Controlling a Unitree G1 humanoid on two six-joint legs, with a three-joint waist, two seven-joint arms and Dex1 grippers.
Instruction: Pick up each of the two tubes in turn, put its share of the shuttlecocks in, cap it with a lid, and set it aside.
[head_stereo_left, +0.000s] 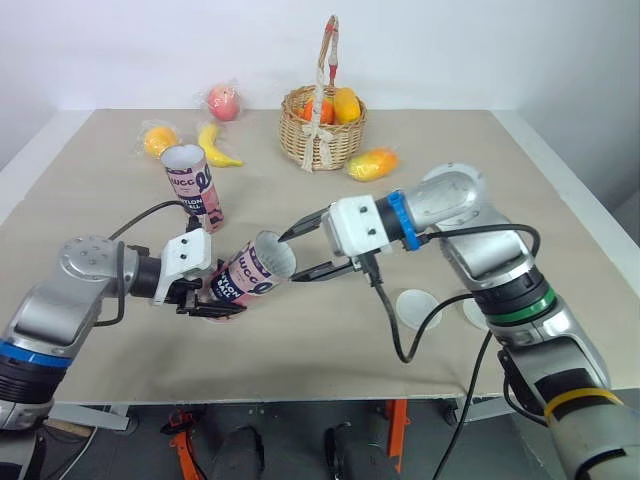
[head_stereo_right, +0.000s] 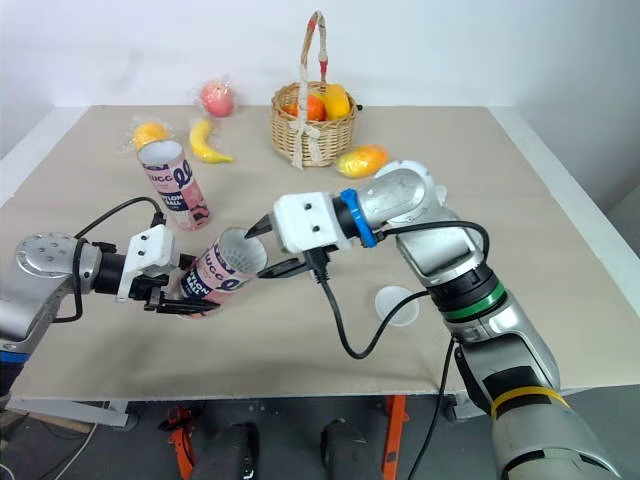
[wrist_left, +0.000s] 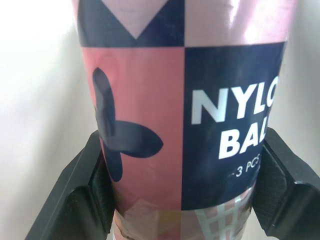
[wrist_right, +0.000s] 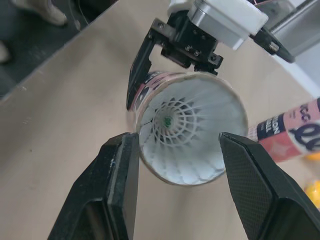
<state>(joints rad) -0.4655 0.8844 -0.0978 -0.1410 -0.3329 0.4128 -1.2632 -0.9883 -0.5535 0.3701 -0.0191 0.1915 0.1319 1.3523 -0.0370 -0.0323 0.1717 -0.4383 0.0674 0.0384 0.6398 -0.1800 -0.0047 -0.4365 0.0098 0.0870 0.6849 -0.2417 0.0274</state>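
My gripper will press the white lid (head_stereo_left: 416, 308) down, and I expect it to sit level over the tube's opening, since the shuttlecock's feathers (wrist_right: 184, 131) are inside the tube's rim.
My left gripper (head_stereo_left: 203, 297) is shut on a pink and navy tube (head_stereo_left: 248, 273), held tilted just above the table with its open mouth toward the right. Its fingers (wrist_left: 80, 190) clamp both sides of the tube (wrist_left: 185, 110). A white shuttlecock (wrist_right: 187, 135) sits inside the mouth, feathers outward. My right gripper (head_stereo_left: 291, 258) stands open at that mouth, one finger (wrist_right: 117, 175) on each side of the rim, holding nothing. The second tube (head_stereo_left: 193, 187) stands upright and open-topped at the back left. Two white lids (head_stereo_left: 418, 306) (head_stereo_left: 476, 312) lie flat under my right arm.
A wicker basket (head_stereo_left: 320, 130) with fruit stands at the back centre, a mango (head_stereo_left: 372, 163) beside it. A banana (head_stereo_left: 216, 146), an orange (head_stereo_left: 158, 140) and a wrapped peach (head_stereo_left: 223, 100) lie at the back left. The table's front edge runs close below both grippers.
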